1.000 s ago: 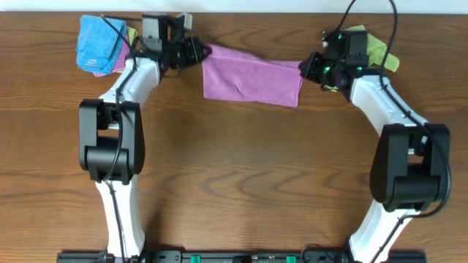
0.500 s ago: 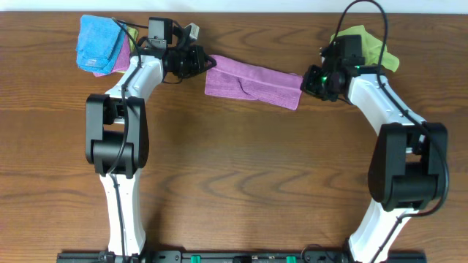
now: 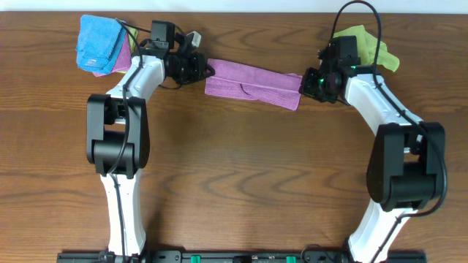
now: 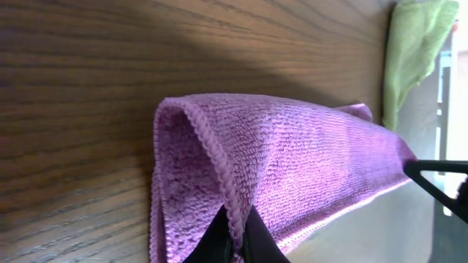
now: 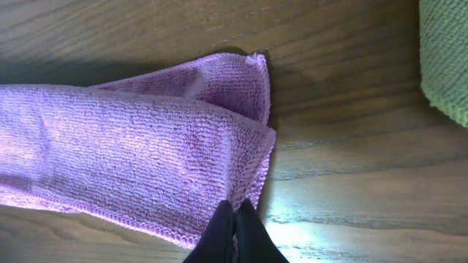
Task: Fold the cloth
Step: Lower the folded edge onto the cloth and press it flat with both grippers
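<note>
The upper layer's hem is still held between the fingers of the robot's left gripper, so the gripper should open to let it go and then press on the purple cloth with its fingers shut.
The purple cloth hangs stretched between my two grippers at the far side of the table, folded into a narrow band. My left gripper is shut on its left end; in the left wrist view the black fingertips pinch the hemmed edge of the cloth. My right gripper is shut on its right end; in the right wrist view the fingertips pinch the corner hem of the cloth. The white tag does not show.
A bright blue folded cloth lies at the far left on a purple one. A lime-green cloth lies at the far right behind my right arm, and shows in the right wrist view and the left wrist view.
Both grippers have lowered the cloth toward the table. The hanging part has shrunk from a wide sheet to a narrow folded band.
</note>
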{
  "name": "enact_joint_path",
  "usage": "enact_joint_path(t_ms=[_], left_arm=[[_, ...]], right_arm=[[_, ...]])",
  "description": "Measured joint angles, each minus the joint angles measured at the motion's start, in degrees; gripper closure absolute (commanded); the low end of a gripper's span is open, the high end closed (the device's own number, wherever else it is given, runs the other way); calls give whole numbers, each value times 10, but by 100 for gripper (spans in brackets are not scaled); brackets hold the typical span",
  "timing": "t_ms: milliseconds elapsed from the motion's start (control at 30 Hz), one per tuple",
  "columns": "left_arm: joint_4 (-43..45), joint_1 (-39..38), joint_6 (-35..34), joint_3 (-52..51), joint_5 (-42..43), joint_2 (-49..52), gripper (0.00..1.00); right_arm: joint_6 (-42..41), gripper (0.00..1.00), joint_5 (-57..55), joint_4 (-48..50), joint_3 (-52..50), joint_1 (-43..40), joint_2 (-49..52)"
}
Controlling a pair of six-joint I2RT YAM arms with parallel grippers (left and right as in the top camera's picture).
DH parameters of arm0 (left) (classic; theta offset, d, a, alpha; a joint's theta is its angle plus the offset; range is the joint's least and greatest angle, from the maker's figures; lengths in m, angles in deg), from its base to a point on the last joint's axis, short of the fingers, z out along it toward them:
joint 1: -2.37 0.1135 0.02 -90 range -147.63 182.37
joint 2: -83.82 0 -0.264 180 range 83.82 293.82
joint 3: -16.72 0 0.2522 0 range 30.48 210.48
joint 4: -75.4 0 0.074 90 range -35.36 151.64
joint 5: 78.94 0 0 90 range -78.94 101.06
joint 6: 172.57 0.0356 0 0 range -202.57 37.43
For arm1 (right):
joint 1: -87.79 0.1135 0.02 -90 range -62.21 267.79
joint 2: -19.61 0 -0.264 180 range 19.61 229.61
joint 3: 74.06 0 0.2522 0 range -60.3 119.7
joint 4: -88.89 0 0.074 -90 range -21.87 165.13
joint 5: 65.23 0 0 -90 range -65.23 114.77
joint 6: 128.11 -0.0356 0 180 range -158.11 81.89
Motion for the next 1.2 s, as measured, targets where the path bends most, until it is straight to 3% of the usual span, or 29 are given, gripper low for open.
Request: enact_joint_path(t_ms=[33, 67, 133, 267, 300, 367, 400, 433, 500, 867, 900, 933, 967, 1000, 1033, 1200], left_arm=[[-1, 0, 1, 0, -3, 0, 11], [-2, 0, 3, 0, -4, 0, 9], [-8, 0, 5, 0, -8, 0, 2], [-42, 3, 6, 0, -11, 0, 0], [-51, 5, 9, 0, -10, 0, 9], [-59, 9, 16, 0, -5, 0, 24], [-61, 10, 21, 0, -2, 0, 45], [-61, 11, 30, 0, 2, 0, 66], [-60, 12, 46, 0, 2, -3, 92], [20, -34, 100, 22, -83, -81, 94], [22, -40, 102, 22, -87, -81, 94], [21, -45, 105, 22, -89, -81, 94], [20, -49, 109, 22, -90, -80, 94], [19, -51, 110, 22, -91, -80, 94], [18, -53, 112, 22, -92, -80, 94], [1, -52, 113, 22, -121, -80, 94]], right_arm=[[-1, 48, -3, 0, 0, 1, 0], [-1, 37, -4, -1, 0, 1, 0], [-1, 29, -6, -2, 0, 3, 0], [3, 31, -8, -12, 0, 3, 1], [3, 34, -8, -15, 0, 3, 1], [5, 82, -8, -17, 0, 3, 1], [4, 99, -8, -17, 0, 3, 1], [5, 99, -8, -17, 0, 3, 1], [5, 99, -8, -16, 0, 3, -1], [28, 98, -11, 16, 3, 4, -57], [29, 89, -12, 12, 3, 4, -57], [33, 50, -14, 4, 3, 6, -57], [30, 21, -16, -2, 3, 6, -57], [31, 7, -19, -7, 3, 6, -57], [32, 1, -19, -13, 3, 6, -57], [44, 1, -22, -19, 3, 6, -57]])
